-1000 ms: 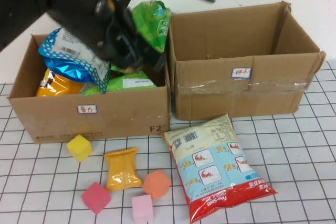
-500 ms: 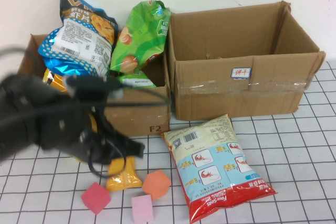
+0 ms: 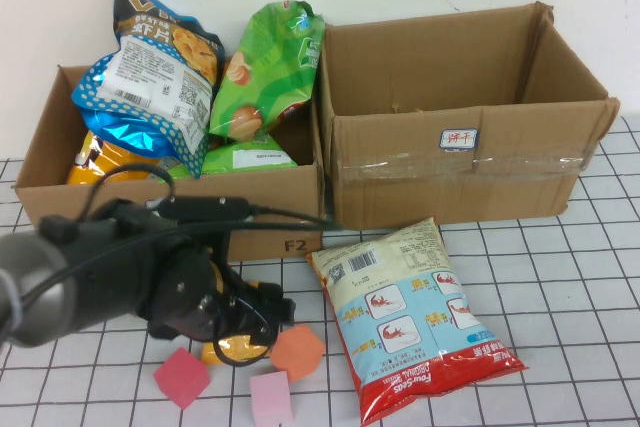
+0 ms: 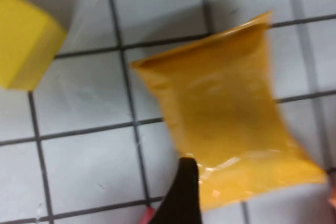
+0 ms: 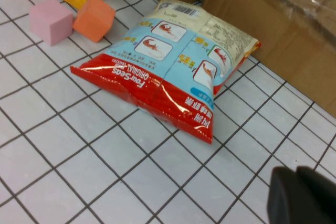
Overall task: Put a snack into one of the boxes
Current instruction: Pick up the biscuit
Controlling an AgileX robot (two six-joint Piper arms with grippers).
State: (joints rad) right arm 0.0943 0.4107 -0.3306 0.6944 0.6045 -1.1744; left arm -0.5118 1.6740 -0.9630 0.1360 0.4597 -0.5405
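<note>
The orange snack packet's edge [image 4: 180,142] is next to one finger of my open left gripper, so I should go on lowering until the packet [image 4: 228,119] is between both fingers, and then close.
A small orange snack packet [image 4: 220,114] lies flat on the gridded table in front of the left box [image 3: 60,217], mostly hidden under my left arm in the high view [image 3: 238,351]. My left gripper [image 4: 257,192] hangs low over it, open, one black finger [image 4: 184,195] at the packet's edge and the other at the picture's rim. A large red-and-blue prawn snack bag [image 3: 410,317] lies before the empty right box [image 3: 470,187]. My right gripper [image 5: 295,174] is shut, holding nothing, high over bare table near that bag [image 5: 173,61].
The left box holds several snack bags, blue [image 3: 150,77] and green [image 3: 270,67]. Foam cubes sit round the packet: yellow [image 4: 26,40], orange [image 3: 298,352], red [image 3: 182,377], pink [image 3: 271,397]. A white wall stands behind the boxes.
My left arm has come from above the left box down to the table front, over the orange packet, and its jaws have opened. The snacks and cubes have not moved.
</note>
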